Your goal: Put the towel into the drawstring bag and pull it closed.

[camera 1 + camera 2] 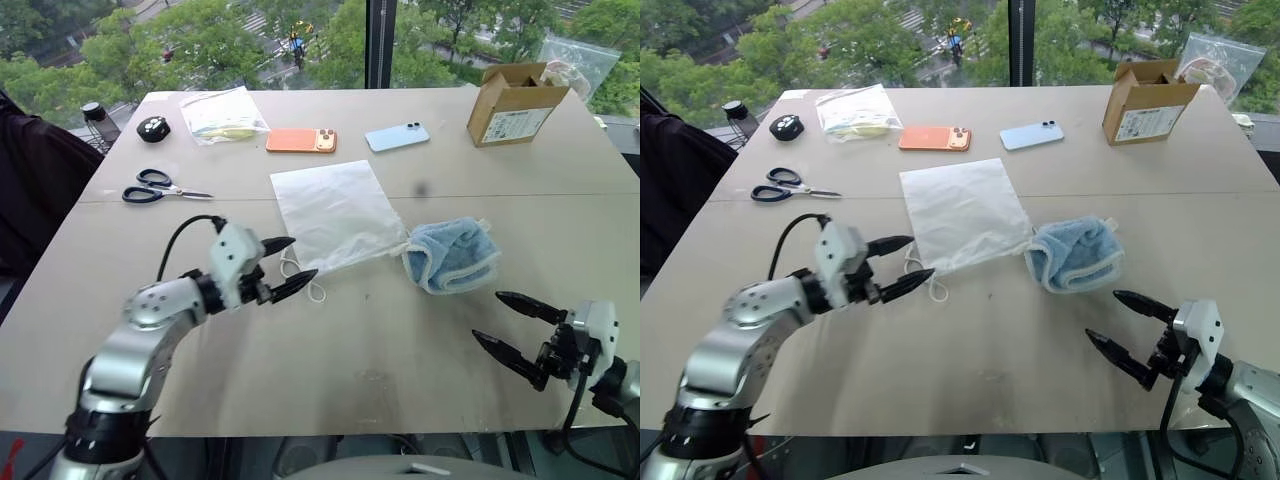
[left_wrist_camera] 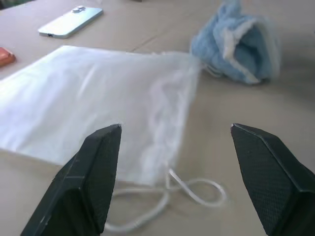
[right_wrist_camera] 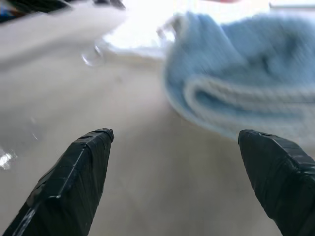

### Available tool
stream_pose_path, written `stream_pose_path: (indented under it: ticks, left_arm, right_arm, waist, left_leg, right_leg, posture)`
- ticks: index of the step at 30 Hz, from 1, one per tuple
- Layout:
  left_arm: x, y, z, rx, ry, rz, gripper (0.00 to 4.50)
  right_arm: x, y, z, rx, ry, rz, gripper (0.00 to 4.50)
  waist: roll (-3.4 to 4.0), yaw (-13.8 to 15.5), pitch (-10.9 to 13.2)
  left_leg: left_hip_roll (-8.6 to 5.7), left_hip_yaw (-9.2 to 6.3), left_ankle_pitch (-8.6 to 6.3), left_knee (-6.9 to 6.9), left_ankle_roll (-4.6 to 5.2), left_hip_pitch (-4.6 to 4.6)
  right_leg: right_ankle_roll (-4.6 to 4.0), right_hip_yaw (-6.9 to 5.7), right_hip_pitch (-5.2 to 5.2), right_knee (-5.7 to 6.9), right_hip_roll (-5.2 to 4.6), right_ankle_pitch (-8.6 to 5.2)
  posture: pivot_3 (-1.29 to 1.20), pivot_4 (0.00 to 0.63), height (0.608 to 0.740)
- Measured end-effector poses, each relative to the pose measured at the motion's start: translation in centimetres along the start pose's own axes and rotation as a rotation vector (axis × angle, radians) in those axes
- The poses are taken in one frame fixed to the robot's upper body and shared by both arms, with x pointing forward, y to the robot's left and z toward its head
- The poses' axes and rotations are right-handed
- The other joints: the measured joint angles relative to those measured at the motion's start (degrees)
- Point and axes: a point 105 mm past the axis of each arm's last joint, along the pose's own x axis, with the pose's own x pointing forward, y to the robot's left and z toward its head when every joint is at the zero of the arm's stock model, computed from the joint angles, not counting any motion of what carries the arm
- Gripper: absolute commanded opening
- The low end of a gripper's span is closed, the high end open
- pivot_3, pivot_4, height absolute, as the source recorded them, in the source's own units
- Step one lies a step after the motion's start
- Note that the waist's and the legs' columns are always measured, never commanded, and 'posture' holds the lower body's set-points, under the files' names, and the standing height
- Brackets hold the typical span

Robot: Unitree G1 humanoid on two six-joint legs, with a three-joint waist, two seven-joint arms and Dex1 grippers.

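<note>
I have the drawstring bag's near edge [image 1: 358, 259] ahead of and below my open fingers, so I should keep moving my left gripper down and in past the cord loops and close on that edge [image 1: 330, 266].
The drawstring bag [image 1: 333, 213] lies flat in the middle of the table, thin and translucent white, its cord loops [image 2: 182, 191] trailing from the near corner. The towel [image 1: 452, 255], light blue and fluffy with a paler trim, is bunched just right of the bag's flat mouth. My left gripper [image 1: 292, 265] hovers open at the bag's near-left corner, right over the cords, holding nothing. My right gripper [image 1: 507, 320] is open and empty near the table's front right, a short way in front of the towel [image 3: 246, 93].
At the back of the table lie an orange phone [image 1: 301, 140], a light-blue phone [image 1: 397, 136], a clear zip bag [image 1: 222, 115] and a cardboard box [image 1: 510, 105]. Scissors [image 1: 160, 189] and a small black object [image 1: 152, 128] sit at the left.
</note>
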Motion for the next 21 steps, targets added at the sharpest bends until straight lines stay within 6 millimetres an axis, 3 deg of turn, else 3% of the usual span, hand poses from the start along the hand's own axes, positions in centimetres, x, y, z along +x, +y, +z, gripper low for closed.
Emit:
stream_pose_path:
  ticks: [2,7,14,20,21]
  left_arm:
    - [2.1,0.0,-0.5,0.037,0.011,0.004,3.67]
    - [3.9,0.0,-1.0,0.152,0.044,-0.030,3.67]
    - [4.8,-0.8,-2.8,0.176,0.086,-0.101,3.67]
    - [5.4,-0.8,-2.3,0.186,0.058,-0.101,3.67]
    - [5.4,-0.8,-2.2,0.188,0.055,-0.101,3.13]
  right_arm:
    - [0.5,0.5,0.1,0.015,-0.005,-0.017,4.36]
    - [1.6,2.3,0.9,0.023,-0.012,0.013,4.36]
    - [2.7,3.5,2.4,0.007,-0.029,0.004,4.36]
    - [3.0,4.0,2.5,0.019,-0.031,-0.004,4.36]
    - [3.1,3.9,2.5,0.017,-0.033,-0.005,4.50]
  waist:
    - [-0.04,0.1,0.0]
    - [-0.07,-0.1,0.0]
    - [-0.11,-0.1,0.0]
    - [-0.15,0.0,0.0]
    - [-0.16,0.0,0.0]
  left_leg:
    - [0.00,-0.01,0.01,0.00,-0.01,-0.04]
    - [0.01,0.00,0.09,0.00,-0.16,-0.04]
    - [0.01,0.02,0.01,0.09,-0.01,-0.04]
    - [0.01,0.02,0.01,0.14,-0.01,-0.06]
    - [0.01,0.02,0.01,0.15,-0.01,-0.05]
  right_leg:
    - [0.01,-0.02,-0.04,0.02,0.02,0.00]
    - [0.01,0.01,-0.07,0.05,0.04,0.00]
    - [0.02,0.03,-0.09,0.16,0.03,0.00]
    - [0.02,0.03,-0.11,0.23,0.03,-0.01]
    - [0.03,0.03,-0.11,0.24,0.03,0.00]
  posture:
    - [0.00,0.150,0.740]
    - [0.00,0.150,0.740]
    - [0.00,0.150,0.740]
    - [0.00,0.150,0.740]
    - [0.00,0.150,0.740]
